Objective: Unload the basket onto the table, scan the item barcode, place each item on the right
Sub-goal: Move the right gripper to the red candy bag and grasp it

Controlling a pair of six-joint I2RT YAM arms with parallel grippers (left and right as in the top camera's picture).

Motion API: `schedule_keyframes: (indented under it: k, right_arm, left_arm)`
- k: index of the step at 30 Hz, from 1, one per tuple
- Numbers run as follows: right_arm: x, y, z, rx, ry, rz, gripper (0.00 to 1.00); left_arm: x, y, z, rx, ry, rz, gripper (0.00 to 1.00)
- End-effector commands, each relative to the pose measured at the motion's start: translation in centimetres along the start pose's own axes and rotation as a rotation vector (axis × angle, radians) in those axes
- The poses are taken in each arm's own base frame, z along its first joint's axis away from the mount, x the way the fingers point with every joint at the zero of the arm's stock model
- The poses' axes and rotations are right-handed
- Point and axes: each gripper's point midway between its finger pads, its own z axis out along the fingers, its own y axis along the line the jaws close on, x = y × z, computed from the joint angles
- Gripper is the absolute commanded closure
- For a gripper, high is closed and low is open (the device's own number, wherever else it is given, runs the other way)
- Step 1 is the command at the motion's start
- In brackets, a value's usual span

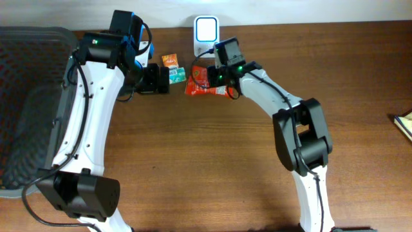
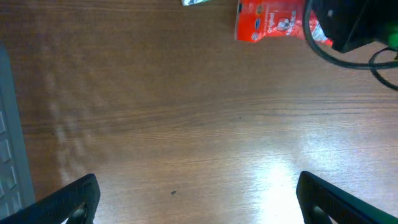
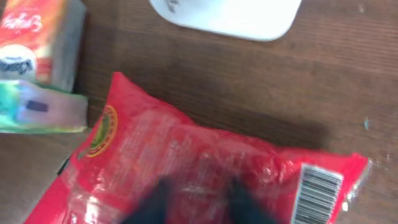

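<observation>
The red packet's barcode [image 3: 318, 194] is facing up, the same way as the scanner's window. My right gripper should take a new grip on the packet [image 1: 197, 80] and turn its barcode side down before scanning.
A red snack packet [image 1: 198, 84] lies on the wooden table just in front of the white scanner [image 1: 206, 29]. In the right wrist view the red packet [image 3: 186, 155] fills the frame, and its white barcode label [image 3: 318, 191] faces up at the lower right. My right gripper [image 3: 202, 202] is down on the packet, its blurred dark fingers [image 3: 155, 202] close together with crinkled film between them. My left gripper [image 2: 199, 202] hangs wide open over bare wood, left of the packet [image 2: 273, 18], holding nothing.
An orange packet [image 1: 169, 60] and a green packet [image 1: 176, 74] lie just left of the red one, between the two grippers. A grey basket [image 1: 32, 96] stands at the table's left end. A packet's corner [image 1: 404, 122] shows at the right edge.
</observation>
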Motion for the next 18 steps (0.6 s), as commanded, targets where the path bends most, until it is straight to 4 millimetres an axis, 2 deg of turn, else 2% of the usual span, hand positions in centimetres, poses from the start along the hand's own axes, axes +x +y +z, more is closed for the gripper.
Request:
schedule_keyframes:
  k: [1, 2, 4, 7, 9, 10, 11, 12, 14, 15, 18]
  right_arm:
    - [3.0, -1.2, 0.9, 0.059, 0.103, 0.014, 0.89]
    - [4.2, -1.3, -0.3, 0.073, 0.166, 0.019, 0.89]
    - [5.1, -1.3, -2.6, 0.085, 0.231, 0.012, 0.89]
    - [7.2, -0.7, -8.1, 0.069, 0.37, -0.048, 0.87]
    - [6.5, -0.3, -11.0, 0.073, 0.357, -0.014, 0.87]
    - [5.4, 0.1, -12.2, 0.067, 0.315, -0.018, 0.75]
    - [3.9, -0.1, -13.4, 0.085, 0.259, -0.024, 0.48]
    - [2.5, -1.5, -14.1, 0.159, 0.201, -0.032, 0.26]
    - [2.4, -3.6, -13.9, 0.21, 0.198, -0.012, 0.19]
    - [3.3, -3.4, -12.8, 0.126, 0.238, 0.01, 0.19]
    - [5.1, -0.5, -10.8, -0.144, 0.307, -0.149, 0.18]
  left_arm:
    - [0.0, 0.0, -0.1, -0.002, -0.004, -0.003, 0.01]
    - [0.0, 0.0, -0.1, -0.002, -0.004, -0.003, 0.01]
    - [0.0, 0.0, -0.1, -0.002, -0.004, -0.003, 0.01]
    - [0.0, 0.0, -0.1, -0.002, -0.004, -0.003, 0.01]
    - [0.0, 0.0, -0.1, -0.002, -0.004, -0.003, 0.01]
    - [0.0, 0.0, -0.1, -0.002, -0.004, -0.003, 0.01]
    - [0.0, 0.0, -0.1, -0.002, -0.004, -0.003, 0.01]
    - [0.0, 0.0, -0.1, -0.002, -0.004, -0.003, 0.01]
    - [0.0, 0.0, -0.1, -0.002, -0.004, -0.003, 0.01]
    - [0.0, 0.0, -0.1, -0.002, -0.004, -0.003, 0.01]
    - [0.0, 0.0, -0.1, -0.002, -0.004, -0.003, 0.01]
